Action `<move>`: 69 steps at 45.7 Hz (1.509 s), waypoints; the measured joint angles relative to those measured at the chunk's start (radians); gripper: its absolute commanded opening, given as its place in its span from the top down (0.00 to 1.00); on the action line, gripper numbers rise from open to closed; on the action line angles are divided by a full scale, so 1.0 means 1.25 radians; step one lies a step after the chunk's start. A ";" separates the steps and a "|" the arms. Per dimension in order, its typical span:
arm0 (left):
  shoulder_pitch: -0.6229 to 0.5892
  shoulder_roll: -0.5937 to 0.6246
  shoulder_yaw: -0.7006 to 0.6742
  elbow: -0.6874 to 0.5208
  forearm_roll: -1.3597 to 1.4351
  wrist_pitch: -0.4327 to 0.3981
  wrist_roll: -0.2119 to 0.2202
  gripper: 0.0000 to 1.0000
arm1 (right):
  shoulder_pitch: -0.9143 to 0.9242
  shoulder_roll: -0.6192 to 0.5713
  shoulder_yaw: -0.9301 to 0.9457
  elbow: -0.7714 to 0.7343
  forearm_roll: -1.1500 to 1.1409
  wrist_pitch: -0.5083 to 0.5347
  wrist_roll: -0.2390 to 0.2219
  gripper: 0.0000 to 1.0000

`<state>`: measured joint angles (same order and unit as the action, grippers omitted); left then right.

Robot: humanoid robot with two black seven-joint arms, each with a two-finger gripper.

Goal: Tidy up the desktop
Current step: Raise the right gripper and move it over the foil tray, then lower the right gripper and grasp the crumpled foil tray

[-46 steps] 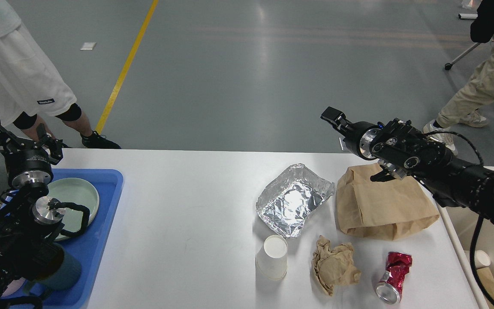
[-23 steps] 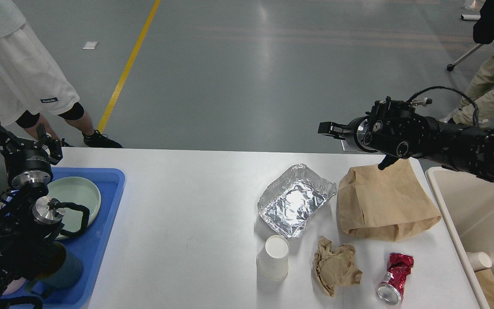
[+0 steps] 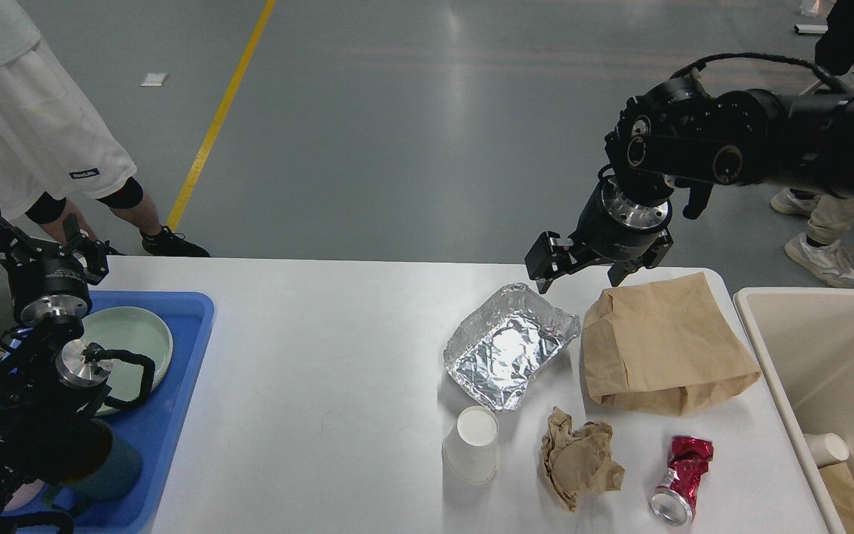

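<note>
Creased walls [image 3: 475, 375] stand up around the tray's middle. The foil tray [image 3: 511, 345] will therefore tip to the side but keep its dish shape when I lift it by one edge.
The white desktop [image 3: 323, 371] holds a crumpled foil tray [image 3: 508, 345], a brown paper bag [image 3: 664, 345], a white paper cup [image 3: 471, 443], a ball of crumpled brown paper [image 3: 579, 460] and a crushed red can [image 3: 677, 478]. My right gripper [image 3: 579, 273] points down, open and empty. It hovers over the table's far edge, just above the gap between the foil tray and the bag. My left gripper [image 3: 30, 248] is open and empty, raised above the far end of the blue tray [image 3: 175, 415] at the left.
The blue tray holds a pale green plate [image 3: 134, 337] and a dark teal cup [image 3: 108, 467]. A beige bin [image 3: 768, 348] stands off the table's right edge with a paper cup [image 3: 827, 447] inside. People stand beyond the table at far left and far right.
My right arm has risen and swung so that its gripper, which pointed left over the bag, now points down near the foil tray's far corner. The left arm has not moved.
</note>
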<state>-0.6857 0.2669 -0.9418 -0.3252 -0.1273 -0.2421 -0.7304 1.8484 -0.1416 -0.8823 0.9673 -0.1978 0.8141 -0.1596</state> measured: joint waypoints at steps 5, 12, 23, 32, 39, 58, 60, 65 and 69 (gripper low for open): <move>0.000 0.000 0.000 0.000 0.000 0.000 0.000 0.04 | -0.059 0.004 0.002 -0.011 0.036 -0.028 0.000 0.00; 0.000 0.000 0.000 0.000 0.000 0.000 0.000 0.04 | -0.200 0.006 0.011 -0.059 0.044 -0.147 -0.001 0.00; 0.000 0.000 0.000 0.000 0.000 0.000 0.000 0.04 | -0.389 0.031 0.061 -0.169 0.048 -0.275 -0.001 0.00; 0.000 0.000 0.000 0.000 0.000 0.000 0.000 0.04 | -0.468 0.027 0.150 -0.235 0.075 -0.295 -0.001 0.00; 0.000 0.000 0.000 0.000 0.000 0.000 0.000 0.04 | -0.511 0.035 0.160 -0.292 0.077 -0.297 -0.001 0.00; 0.000 0.000 0.000 0.000 0.000 0.000 0.000 0.04 | -0.604 0.066 0.202 -0.369 0.079 -0.458 -0.001 1.00; 0.000 0.000 0.000 0.000 0.000 0.000 0.000 0.04 | -0.608 0.066 0.203 -0.367 0.079 -0.461 -0.001 1.00; 0.000 0.000 0.000 0.000 0.000 0.000 0.000 0.04 | -0.612 0.065 0.213 -0.363 0.079 -0.463 -0.001 1.00; 0.000 0.000 0.000 0.000 0.000 0.000 0.000 0.04 | -0.612 0.064 0.228 -0.358 0.079 -0.463 -0.001 1.00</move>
<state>-0.6857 0.2669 -0.9419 -0.3253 -0.1273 -0.2421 -0.7299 1.0834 -0.0610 -0.5969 0.5195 -0.0996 0.2352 -0.1611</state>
